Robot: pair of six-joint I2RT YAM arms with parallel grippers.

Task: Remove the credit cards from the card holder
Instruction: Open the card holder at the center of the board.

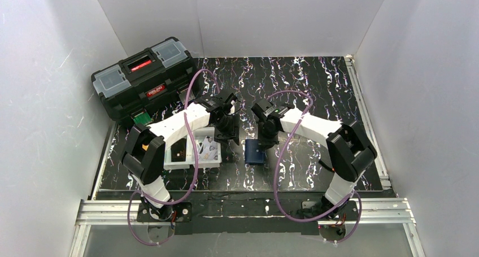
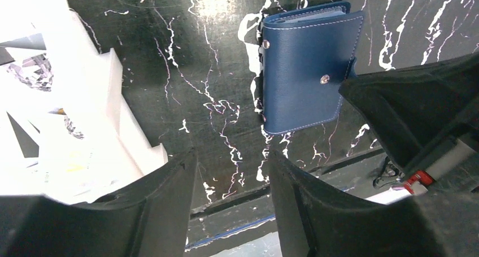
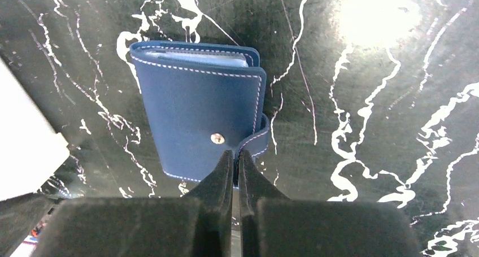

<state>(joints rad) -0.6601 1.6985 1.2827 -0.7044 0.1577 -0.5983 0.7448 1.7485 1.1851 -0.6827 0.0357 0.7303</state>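
Next, I pull the strap [image 3: 257, 143] away with my right gripper and unfold the card holder before my left gripper pins pages, because the card holder lies folded shut over its pockets [image 3: 206, 59].
The navy-blue card holder [image 1: 255, 152] lies folded shut on the black marbled table between the arms. It also shows in the left wrist view [image 2: 305, 76] and the right wrist view [image 3: 200, 116]. Its snap stud [image 3: 217, 138] is bare and the closing strap [image 3: 257, 138] is lifted off it. My right gripper [image 3: 235, 153] is shut on that strap at the holder's near right corner, and shows in the top view [image 1: 264, 143]. My left gripper [image 2: 231, 155] is open and empty, just left of the holder [image 1: 227, 134]. The credit cards are hidden; only pale pocket edges [image 3: 197, 57] show.
A white tray [image 1: 169, 164] with printed slips sits left of the holder, under the left arm, and shows in the left wrist view [image 2: 130, 133]. A black toolbox [image 1: 144, 76] stands at the back left. White walls enclose the table.
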